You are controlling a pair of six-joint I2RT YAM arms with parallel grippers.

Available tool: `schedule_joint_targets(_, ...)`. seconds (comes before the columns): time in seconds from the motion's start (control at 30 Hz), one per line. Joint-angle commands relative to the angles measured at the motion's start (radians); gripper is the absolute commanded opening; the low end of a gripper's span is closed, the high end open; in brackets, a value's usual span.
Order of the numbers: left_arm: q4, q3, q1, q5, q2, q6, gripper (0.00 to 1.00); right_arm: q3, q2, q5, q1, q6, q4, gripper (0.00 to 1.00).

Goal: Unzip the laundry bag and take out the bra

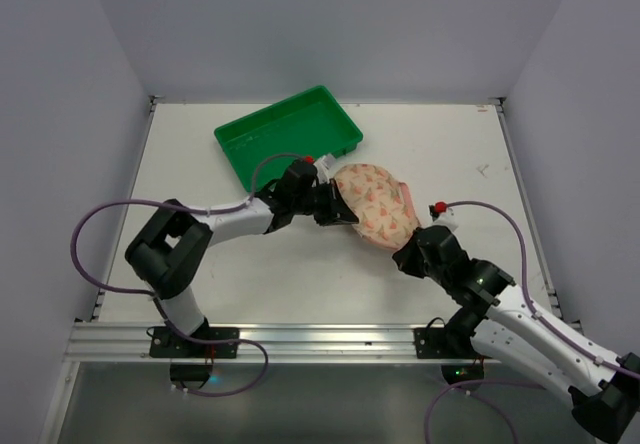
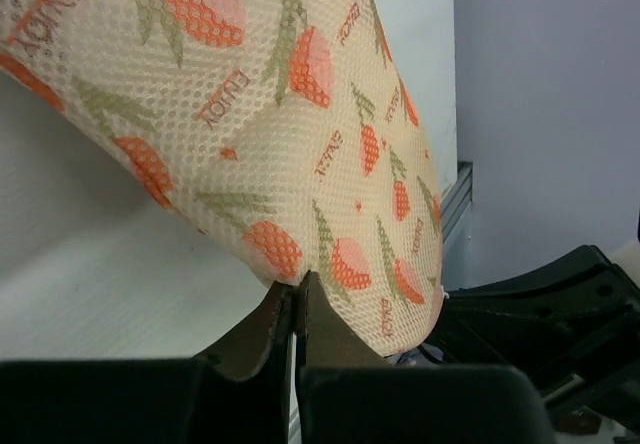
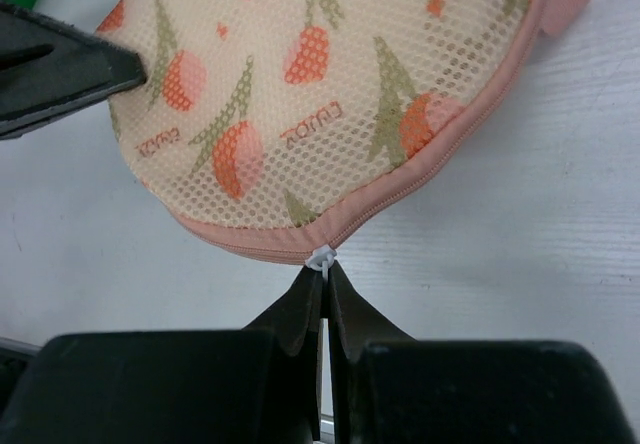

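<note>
Next, my right gripper moves back along the trim (image 3: 215, 234) toward my left gripper, because the pink trim bends to a point (image 3: 324, 234) at the zip pull, away from my left gripper.
The laundry bag (image 1: 378, 204) hangs above the table between my grippers, cream mesh printed with orange fruit and edged with a pink zip. Its zip is closed, so the bra is hidden. My left gripper (image 1: 345, 212) is shut on a pinch of the bag's mesh (image 2: 300, 274) at its left end. At the bag's near edge my right gripper (image 1: 408, 254) is shut on the white zip pull (image 3: 321, 260). In the right wrist view the bag (image 3: 330, 94) fills the upper frame, and its pink trim (image 3: 430, 169) curves down to the pull.
A green plastic tray (image 1: 290, 134) stands just behind the bag, touching or nearly touching its far left end. White walls enclose the table on three sides. Purple cables loop beside both arms.
</note>
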Motion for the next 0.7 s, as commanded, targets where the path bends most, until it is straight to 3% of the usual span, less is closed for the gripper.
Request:
schedule_joint_targets(0.0,-0.054,0.135,0.042,0.055,0.106,0.214,0.0,-0.002,-0.002,-0.041,-0.004,0.017,-0.039,0.0)
schedule_joint_targets(0.1,-0.089,0.233,0.047,0.03,0.157,0.233,0.03,-0.033,0.065,-0.133,-0.004,0.01,0.102,0.0)
schedule_joint_targets(0.2,-0.109,0.253,0.056,0.002,0.145,0.193,0.33,-0.032,0.15,-0.216,-0.002,0.002,0.26,0.0)
schedule_joint_targets(0.23,-0.11,0.226,0.057,-0.01,0.131,0.178,0.54,-0.024,0.219,-0.231,-0.002,-0.003,0.288,0.0)
schedule_joint_targets(0.3,-0.112,0.177,0.057,-0.068,0.059,0.135,0.78,0.01,0.285,-0.256,-0.002,-0.019,0.363,0.0)
schedule_joint_targets(0.4,-0.14,0.062,0.059,-0.162,-0.056,0.071,0.98,0.045,0.386,-0.261,-0.001,-0.041,0.448,0.0)
schedule_joint_targets(0.5,-0.138,-0.07,0.054,-0.192,-0.146,-0.004,1.0,0.085,0.468,-0.262,-0.001,-0.055,0.494,0.0)
schedule_joint_targets(0.67,-0.04,-0.141,0.016,-0.159,-0.155,-0.106,0.99,0.126,0.563,-0.313,-0.002,-0.059,0.555,0.0)
